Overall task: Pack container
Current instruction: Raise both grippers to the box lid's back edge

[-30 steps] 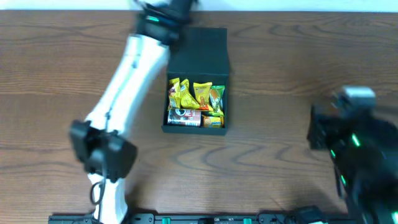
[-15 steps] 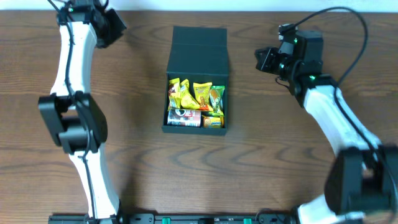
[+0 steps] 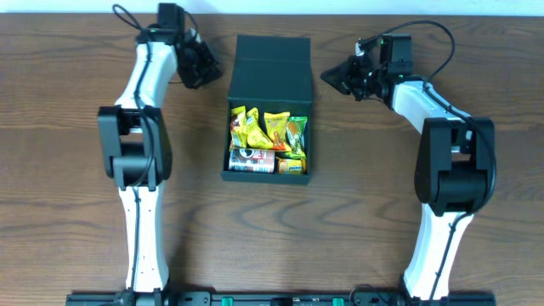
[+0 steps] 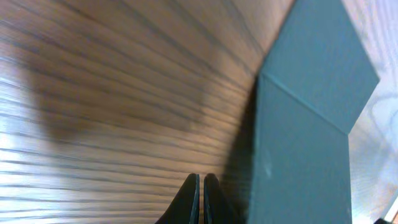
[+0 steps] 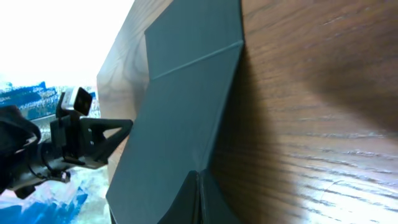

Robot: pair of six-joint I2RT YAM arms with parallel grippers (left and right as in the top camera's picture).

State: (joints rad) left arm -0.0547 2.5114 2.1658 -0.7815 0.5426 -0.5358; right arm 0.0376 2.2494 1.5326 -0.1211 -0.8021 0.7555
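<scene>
The folded-back lid is a gap (image 3: 316, 75) away from my right gripper, so that gripper should move in to the lid's side edge (image 3: 310, 83) and lift it with my left gripper.
The dark teal container (image 3: 299, 174) lies open in the middle of the table, its flap lid (image 3: 272, 70) folded back flat on the far side. Inside lie yellow, orange and green snack packets (image 3: 268, 132) and a small red-topped can (image 3: 252, 158). My left gripper (image 3: 209, 70) is shut and empty, just left of the lid; the left wrist view shows its closed tips (image 4: 201, 186) beside the lid's edge (image 4: 298, 155). My right gripper (image 3: 330, 76) is shut and empty, just right of the lid, its tips (image 5: 199, 180) a small gap away from the lid (image 5: 180, 106).
The wooden table (image 3: 76, 127) runs around the container. A black rail (image 3: 272, 298) runs along the near edge. The left arm (image 5: 68, 149) shows beyond the lid in the right wrist view.
The right arm has swung in from the side to the far end of the table, and the left arm has come down there. Both grippers now sit close to the lid's two sides. The container has not moved.
</scene>
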